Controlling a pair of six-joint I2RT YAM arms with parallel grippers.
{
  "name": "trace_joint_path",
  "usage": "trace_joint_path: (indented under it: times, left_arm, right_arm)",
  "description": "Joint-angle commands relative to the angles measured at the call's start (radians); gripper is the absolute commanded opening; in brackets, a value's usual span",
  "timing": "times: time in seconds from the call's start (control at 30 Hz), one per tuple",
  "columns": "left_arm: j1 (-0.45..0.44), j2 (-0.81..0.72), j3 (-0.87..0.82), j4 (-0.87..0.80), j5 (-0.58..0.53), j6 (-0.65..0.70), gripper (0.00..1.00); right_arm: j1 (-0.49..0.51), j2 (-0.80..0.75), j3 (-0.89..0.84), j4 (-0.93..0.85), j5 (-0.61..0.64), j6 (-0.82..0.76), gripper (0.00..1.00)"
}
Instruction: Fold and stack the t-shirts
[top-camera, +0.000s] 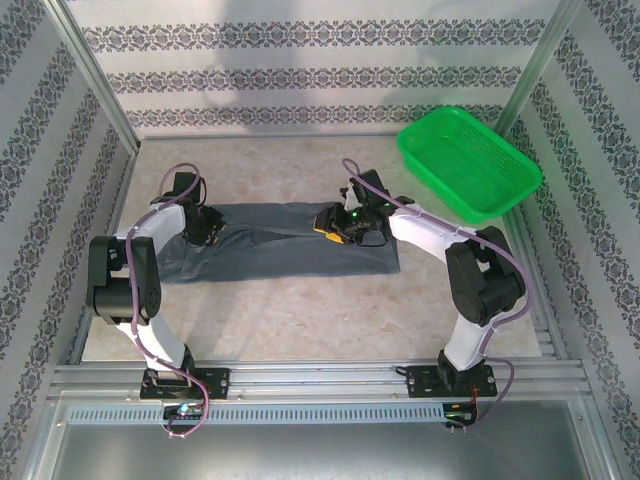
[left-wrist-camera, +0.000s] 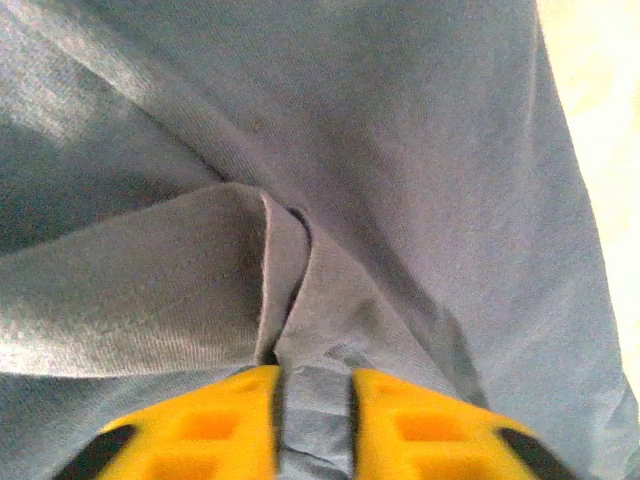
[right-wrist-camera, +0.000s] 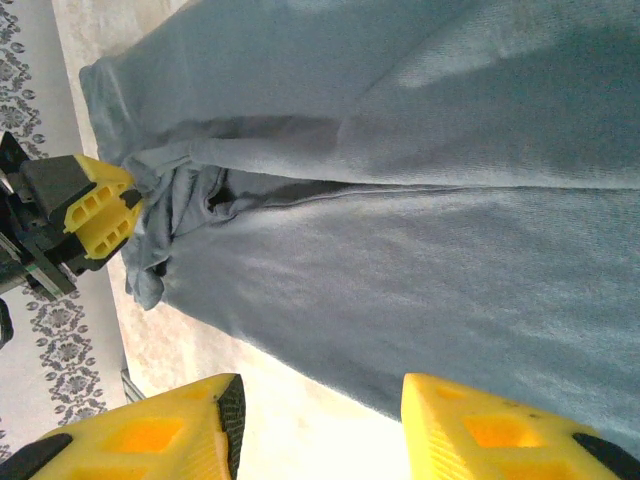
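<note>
The raised pleat (left-wrist-camera: 284, 262) stands bunched up in front of my left gripper's fingers, so next I open them, pinch the pleat's edge deeper and pull it toward the t-shirt's near edge (top-camera: 246, 278).
One dark slate-grey t-shirt (top-camera: 290, 250) lies spread across the middle of the table, folded lengthwise into a long band. My left gripper (top-camera: 207, 228) is down at its left end. In the left wrist view the yellow fingers (left-wrist-camera: 230, 420) are slightly apart over a raised pleat of the t-shirt (left-wrist-camera: 400, 150), with cloth showing in the gap of the left gripper (left-wrist-camera: 315, 385). My right gripper (top-camera: 342, 228) hovers over the shirt's right half. It stands open (right-wrist-camera: 320, 400) above the middle of that half (right-wrist-camera: 420, 250), holding nothing. The right wrist view also has the left gripper (right-wrist-camera: 130, 205) at bunched cloth, not yet pinching it.
A green mesh basket (top-camera: 468, 165) sits at the back right corner, tilted against the wall. Patterned walls and a metal frame enclose the table (top-camera: 300, 320). Bare tabletop runs between the shirt and the arm bases.
</note>
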Motion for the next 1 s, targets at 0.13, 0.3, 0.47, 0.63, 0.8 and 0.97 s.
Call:
trace_joint_path:
  times: [0.13, 0.3, 0.47, 0.63, 0.8, 0.97]
  left_arm:
    - [0.009, 0.018, 0.026, -0.020, -0.005, 0.025, 0.01]
    - [0.008, -0.005, 0.032, -0.039, -0.024, 0.045, 0.00]
    - [0.010, -0.042, 0.030, -0.082, -0.065, 0.078, 0.27]
    - [0.042, -0.036, 0.005, -0.029, -0.031, 0.100, 0.39]
    - [0.054, 0.002, 0.017, 0.033, -0.011, 0.130, 0.38]
    - [0.053, 0.031, 0.016, 0.039, 0.007, 0.137, 0.37]
  right_arm:
    - [0.005, -0.012, 0.001, 0.005, -0.014, 0.001, 0.46]
    - [0.003, -0.016, -0.005, 0.002, -0.012, 0.000, 0.46]
    - [0.003, -0.016, -0.004, 0.004, -0.014, -0.001, 0.46]
    - [0.005, -0.013, -0.002, 0.005, -0.018, 0.000, 0.46]
    - [0.005, -0.016, -0.005, 0.002, -0.017, -0.002, 0.46]
    - [0.004, -0.020, -0.007, -0.002, -0.014, -0.004, 0.46]
